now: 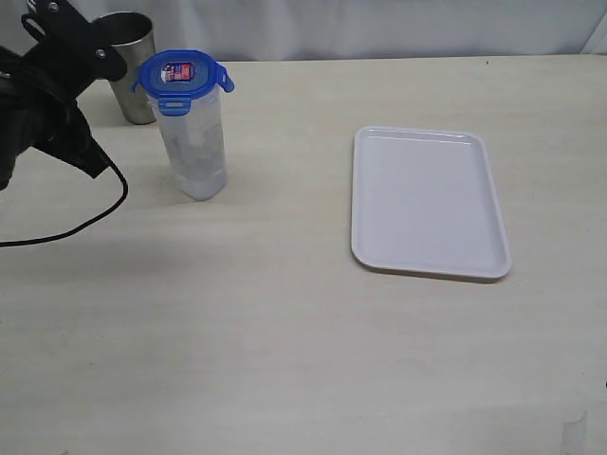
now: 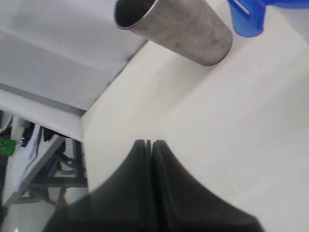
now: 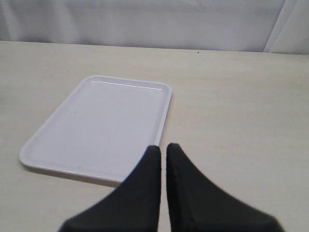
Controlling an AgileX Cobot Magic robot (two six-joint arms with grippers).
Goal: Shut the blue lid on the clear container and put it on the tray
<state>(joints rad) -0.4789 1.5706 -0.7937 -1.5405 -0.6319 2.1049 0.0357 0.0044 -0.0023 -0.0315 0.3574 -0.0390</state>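
Note:
The robot's left gripper points down at a slant at the open table (image 2: 153, 126), well to the side of the blue lid, so it should back away, level out and approach the lid's near flap (image 1: 139, 82) from the side.
The clear container (image 1: 196, 152) stands upright on the table at the left, with the blue lid (image 1: 180, 73) sitting on its mouth. Two side flaps of the lid stick outward. The white tray (image 1: 427, 204) lies flat to the right, well apart from the container, and holds nothing. My left arm (image 1: 57, 104) hangs at the far left beside the container without touching it. My left gripper (image 2: 148, 143) is shut on nothing, and one flap of the blue lid (image 2: 248, 19) shows ahead of it. My right gripper (image 3: 163, 147) is shut and empty, well off to the right of the tray (image 3: 96, 121).
A grey metal cup (image 1: 137, 85) stands behind the container near the table's back edge; in the left wrist view the cup (image 2: 183, 29) lies ahead of the fingers. A black cable (image 1: 104, 209) loops over the table at the left. A pale wall runs behind.

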